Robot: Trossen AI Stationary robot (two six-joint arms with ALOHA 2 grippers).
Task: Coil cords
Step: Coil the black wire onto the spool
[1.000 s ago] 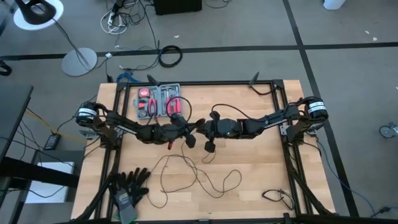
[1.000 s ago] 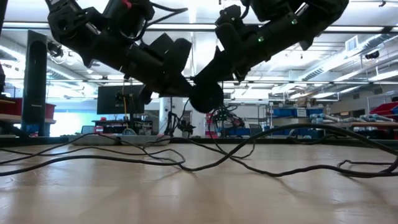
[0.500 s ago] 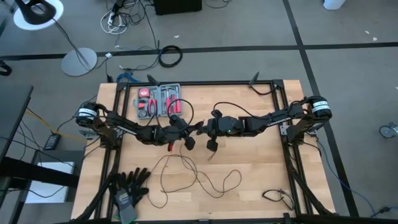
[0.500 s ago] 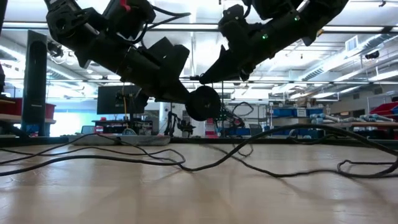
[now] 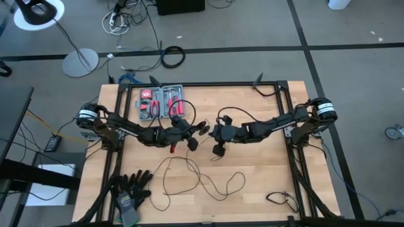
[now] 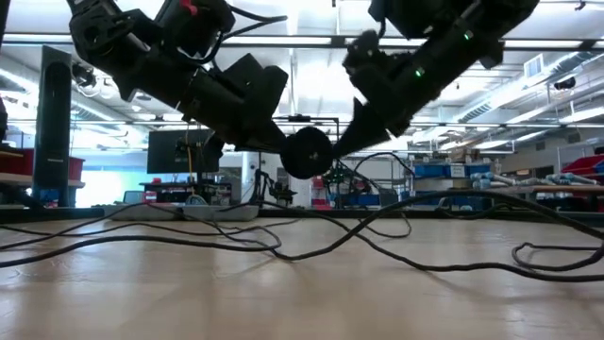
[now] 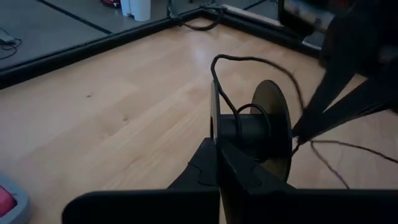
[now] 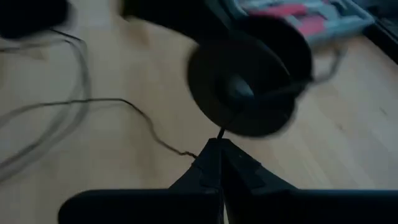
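My left gripper should swing the spool back and pull the loop snug onto the spool's middle (image 7: pixel 247 127), because the wire stands in a loose loop (image 7: pixel 249 59) above the spool.
The cord is a thin black wire (image 5: pixel 189 180) that lies in loose loops on the wooden table (image 5: pixel 252 183). Its upper end is wound on a small round black spool (image 7: pixel 252 127) with two disc flanges. The spool hangs above the table's middle (image 6: pixel 307 151). My left gripper (image 7: pixel 217 148) comes from the left and is shut on the spool. My right gripper (image 8: pixel 217 146) comes from the right, stands close beside the spool and is shut on the wire. My left gripper pinches the rim of the spool's nearer flange (image 7: pixel 214 127) between its two fingers, slanting slightly down from the table's left. The spool is lifted clear of the table, its discs on edge. My right gripper pinches a single strand of the wire (image 8: pixel 219 132) between its fingertips, right next to the spool. It slants down from the table's right. The strand runs from the spool's hub to the fingers, then trails down slack to the loops on the table (image 6: pixel 377 231).
A grey case of red-handled tools (image 5: pixel 163 101) lies at the far left of the table. Black gloves (image 5: pixel 129 189) lie at the near left corner, and a short cable (image 5: pixel 281 200) at the near right. A thicker cable ring (image 5: pixel 172 57) lies on the floor beyond.
My right gripper has moved a little toward the table's right edge and down, and has tipped further downward, still shut on the wire. The spool and my left gripper have stayed in place.
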